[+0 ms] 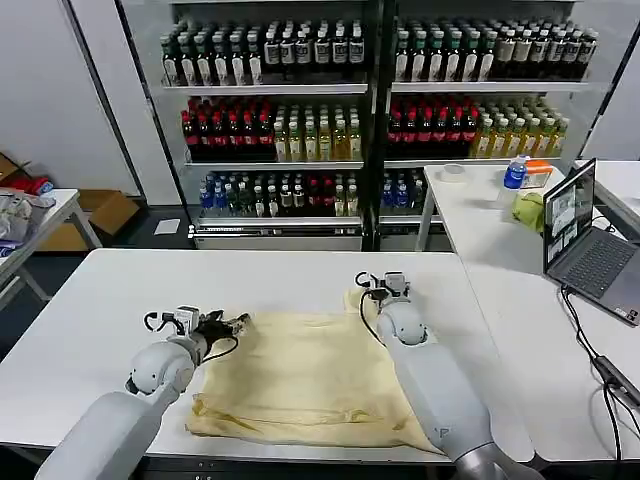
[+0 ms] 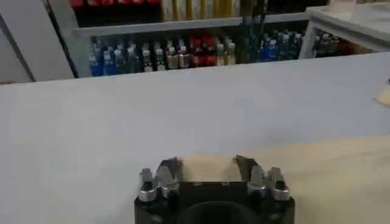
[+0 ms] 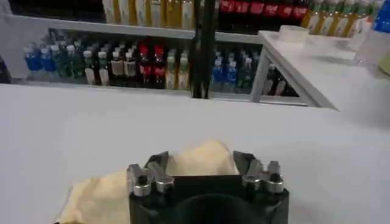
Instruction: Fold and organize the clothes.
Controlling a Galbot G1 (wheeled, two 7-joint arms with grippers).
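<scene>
I can see loose wrinkles (image 1: 300,416) along the T-shirt's near edge, so its far edge (image 1: 303,319) will fold over while the near edge stays still when I bring it nearer.
The clothes are one pale cream-yellow T-shirt (image 1: 310,385) lying mostly flat on the white table (image 1: 100,300), with wrinkles along its near edge. My left gripper (image 1: 238,322) is low at the shirt's far left corner. In the left wrist view it (image 2: 207,163) is open, and the shirt's fabric (image 2: 341,176) lies between its parted fingers. My right gripper (image 1: 372,283) is at the far right corner, where the cloth bunches up. In the right wrist view it (image 3: 200,159) is open too, with a hump of fabric (image 3: 204,157) between its fingers.
A second white table (image 1: 480,215) at the right carries an open laptop (image 1: 590,245), a yellow-green lump (image 1: 528,210) and a blue bottle (image 1: 515,172). Shelves of drink bottles (image 1: 370,110) stand behind. A side table at the far left holds a grey-white bundle (image 1: 15,215).
</scene>
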